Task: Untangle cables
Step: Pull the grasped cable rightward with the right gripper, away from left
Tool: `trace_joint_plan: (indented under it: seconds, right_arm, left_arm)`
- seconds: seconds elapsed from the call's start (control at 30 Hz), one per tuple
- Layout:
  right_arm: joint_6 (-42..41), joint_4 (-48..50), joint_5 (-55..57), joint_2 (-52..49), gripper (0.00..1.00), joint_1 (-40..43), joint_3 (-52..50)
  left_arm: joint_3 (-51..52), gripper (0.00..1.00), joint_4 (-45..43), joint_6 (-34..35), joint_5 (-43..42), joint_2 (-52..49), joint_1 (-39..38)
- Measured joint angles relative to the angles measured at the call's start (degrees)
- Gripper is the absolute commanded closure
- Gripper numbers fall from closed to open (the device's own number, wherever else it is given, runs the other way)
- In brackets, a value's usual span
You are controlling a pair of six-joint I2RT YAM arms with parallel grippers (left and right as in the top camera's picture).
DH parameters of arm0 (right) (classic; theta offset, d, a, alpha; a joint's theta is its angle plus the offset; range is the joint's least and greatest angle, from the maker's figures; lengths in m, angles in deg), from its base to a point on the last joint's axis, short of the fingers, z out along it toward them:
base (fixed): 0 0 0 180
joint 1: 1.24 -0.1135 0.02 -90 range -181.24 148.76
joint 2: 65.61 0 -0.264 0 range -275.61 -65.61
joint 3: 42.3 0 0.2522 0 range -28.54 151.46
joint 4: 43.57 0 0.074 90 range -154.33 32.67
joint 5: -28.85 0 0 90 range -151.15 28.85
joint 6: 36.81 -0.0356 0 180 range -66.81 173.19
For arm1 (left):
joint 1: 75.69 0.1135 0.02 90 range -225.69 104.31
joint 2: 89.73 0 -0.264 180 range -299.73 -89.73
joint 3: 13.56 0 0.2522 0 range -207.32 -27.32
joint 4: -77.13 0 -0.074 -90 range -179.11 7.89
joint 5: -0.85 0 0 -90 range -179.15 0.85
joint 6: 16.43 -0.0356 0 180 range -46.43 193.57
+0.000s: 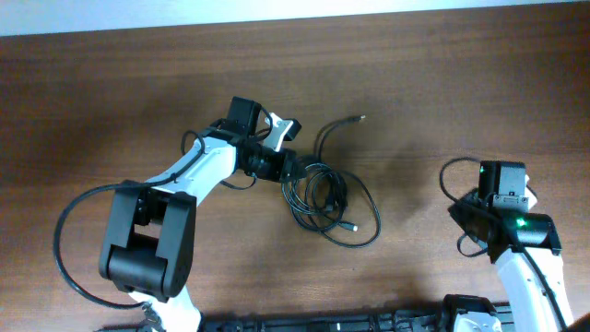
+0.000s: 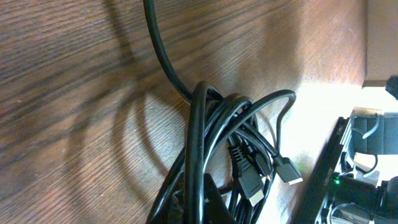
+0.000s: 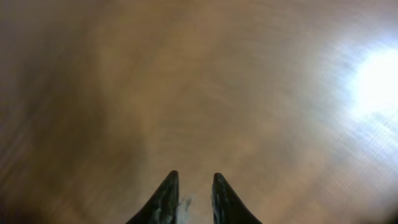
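I should keep several crossed strands of cable bunched together (image 1: 312, 173) steady in my left gripper, which holds them, while my right gripper comes in to separate the strands of cable (image 1: 342, 197) next to the plugs.
The cables (image 1: 323, 198) are thin black cords in a tangle of loops at the table's middle. One loose end with a plug (image 1: 359, 118) reaches toward the back. My left gripper (image 1: 293, 171) sits at the tangle's left edge. In the left wrist view its dark fingers (image 2: 214, 202) are closed around strands of the bundle (image 2: 199, 124), and two plug connectors (image 2: 287, 169) hang beside them. My right gripper (image 1: 477, 221) is at the right, apart from the cables. In the right wrist view its fingertips (image 3: 194, 180) are nearly together, with nothing between them, over blurred bare wood.
The brown wooden table (image 1: 111, 92) runs to a pale edge at the back. Thicker black arm wires (image 1: 447, 180) loop at the left arm's base (image 1: 69, 249) and by the right arm. Black hardware (image 2: 348, 162) lies along the near edge.
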Motion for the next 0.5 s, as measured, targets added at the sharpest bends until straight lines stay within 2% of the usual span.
trace_joint_plan:
  seconds: [0.1,0.2,0.3,0.4,0.47,0.5]
  right_arm:
    - [26.0,9.0,-26.8,-1.9,0.60,0.1,0.2]
    - [40.2,9.0,-41.1,-6.2,0.54,0.1,0.2]
    - [45.9,9.7,-45.7,-11.5,0.54,-2.3,0.2]
    - [48.3,10.7,-47.1,-17.9,0.54,-6.5,0.2]
    - [49.0,12.1,-47.3,-22.1,0.66,-9.3,0.2]
    - [49.4,14.0,-47.3,-24.5,0.85,-10.6,0.2]
  left_arm:
    - [0.0,1.00,-0.1,-1.0,-2.2,0.3,-2.4]
    - [0.0,1.00,-0.3,-4.3,-4.7,0.3,-7.2]
    - [0.0,1.00,-0.9,-5.8,-5.7,0.4,-9.3]
    - [0.0,1.00,-1.4,-6.3,-5.8,0.5,-9.4]
    - [0.0,1.00,-1.5,-6.3,-5.8,0.5,-9.4]
    - [0.0,1.00,-1.5,-6.3,-5.8,0.5,-9.4]
